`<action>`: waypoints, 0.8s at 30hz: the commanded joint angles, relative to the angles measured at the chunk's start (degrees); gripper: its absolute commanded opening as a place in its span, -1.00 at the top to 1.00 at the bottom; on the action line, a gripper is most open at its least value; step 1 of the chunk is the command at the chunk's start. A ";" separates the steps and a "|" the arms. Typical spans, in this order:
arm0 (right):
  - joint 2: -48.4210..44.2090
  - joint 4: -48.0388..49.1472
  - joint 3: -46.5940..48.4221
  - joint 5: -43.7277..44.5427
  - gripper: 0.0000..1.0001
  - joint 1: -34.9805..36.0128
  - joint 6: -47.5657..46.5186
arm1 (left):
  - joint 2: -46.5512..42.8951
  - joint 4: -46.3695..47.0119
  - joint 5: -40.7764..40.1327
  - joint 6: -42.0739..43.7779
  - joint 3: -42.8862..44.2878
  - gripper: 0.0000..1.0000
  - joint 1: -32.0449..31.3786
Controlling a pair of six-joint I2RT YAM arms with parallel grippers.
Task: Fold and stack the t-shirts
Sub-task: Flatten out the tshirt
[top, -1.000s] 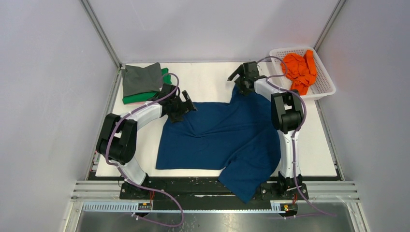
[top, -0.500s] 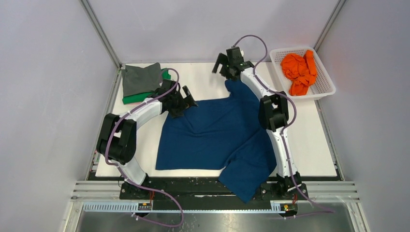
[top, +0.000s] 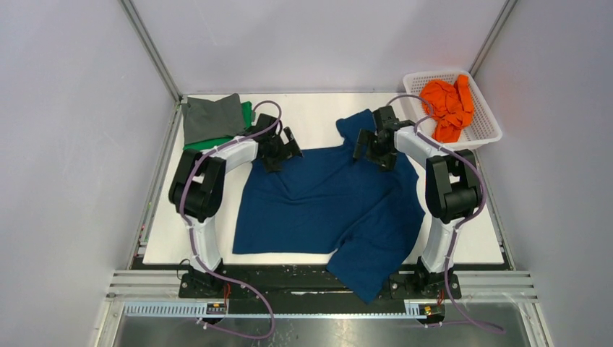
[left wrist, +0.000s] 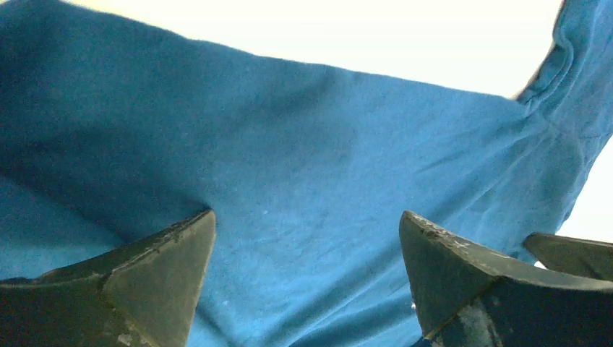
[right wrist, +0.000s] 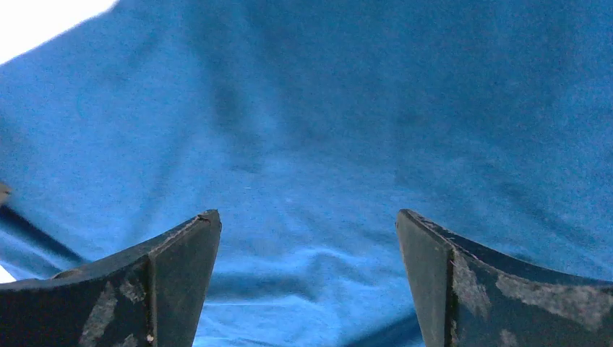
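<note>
The dark blue t-shirt's sleeve [top: 367, 280] is hanging over the table's near edge, so my grippers should move the t-shirt outward before my left gripper grabs the t-shirt's near corner [top: 237, 249].
A large dark blue t-shirt [top: 332, 199] lies spread and rumpled on the white table, one part hanging over the near edge. No print shows on it. My left gripper [top: 284, 153] is open and empty over its far left corner; blue cloth [left wrist: 303, 166] fills the left wrist view between the spread fingers. My right gripper [top: 369, 148] is open and empty over its far right part, where a bit of cloth points towards the back. Blue cloth [right wrist: 311, 144] also fills the right wrist view. A grey shirt [top: 209, 117] lies folded on a green one [top: 217, 144] at the back left.
A white mesh basket [top: 483, 123] at the back right holds a crumpled orange shirt [top: 448, 107]. Bare white table [top: 311, 116] shows between the two stacks at the back. Metal frame posts and grey walls stand round the table.
My right arm moved back and left, then came nearer and right over the shirt, its gripper open. My left gripper moved back and right along the shirt's far edge.
</note>
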 commanded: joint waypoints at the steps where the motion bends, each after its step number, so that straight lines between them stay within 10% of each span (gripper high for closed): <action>1: 2.55 -1.82 -0.12 -4.02 -0.99 -3.64 -0.03 | 4.48 0.85 -2.60 -0.34 6.80 -0.98 -0.14; 24: 32.51 -18.05 55.36 -12.28 -0.99 -8.82 -0.64 | 36.31 -15.50 3.55 0.01 62.87 -0.98 4.81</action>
